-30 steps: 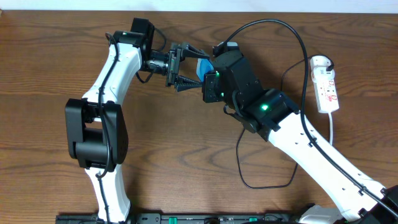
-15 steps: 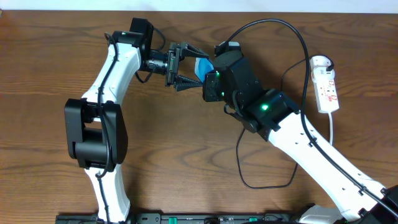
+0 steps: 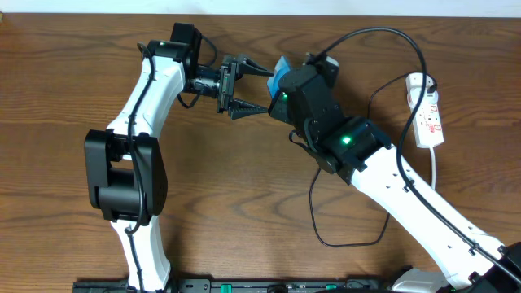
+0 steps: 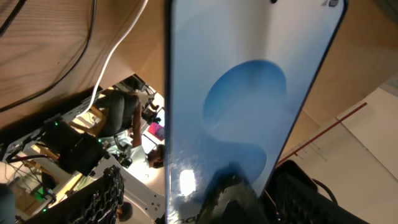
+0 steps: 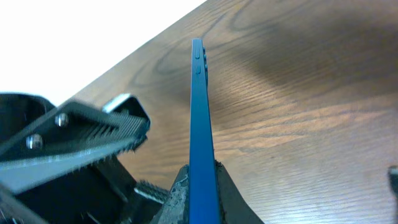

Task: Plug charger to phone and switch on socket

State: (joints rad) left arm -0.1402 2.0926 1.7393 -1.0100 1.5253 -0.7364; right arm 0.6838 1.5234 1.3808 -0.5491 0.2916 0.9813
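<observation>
My right gripper should turn the phone's long edge (image 4: 168, 106) toward my open left gripper before passing the phone over, because the phone's broad screen (image 4: 244, 99) faces that gripper now.
The phone (image 3: 279, 76) stands on edge above the table, its blue screen filling the left wrist view (image 4: 249, 93). In the right wrist view it is a thin blue edge (image 5: 199, 112). My right gripper (image 5: 201, 180) is shut on its lower end, one finger (image 5: 177, 193) on each face. My left gripper (image 3: 263, 89) stands open just left of the phone, facing its screen, not touching it. The charger (image 3: 378, 31) is a black cable running from the socket under the right arm, with a loop (image 3: 350, 242) on the table. The socket (image 3: 427, 110) lies at the far right.
The socket's white cord (image 3: 434, 167) runs down the right side behind the right arm. The left arm's black base (image 3: 176, 287) stands at the left. The left gripper's serrated finger (image 5: 81, 130) is close to the phone in the right wrist view.
My right gripper has closed on the phone and carried it a little right and away, out from between the left fingers. The left arm has stayed put.
</observation>
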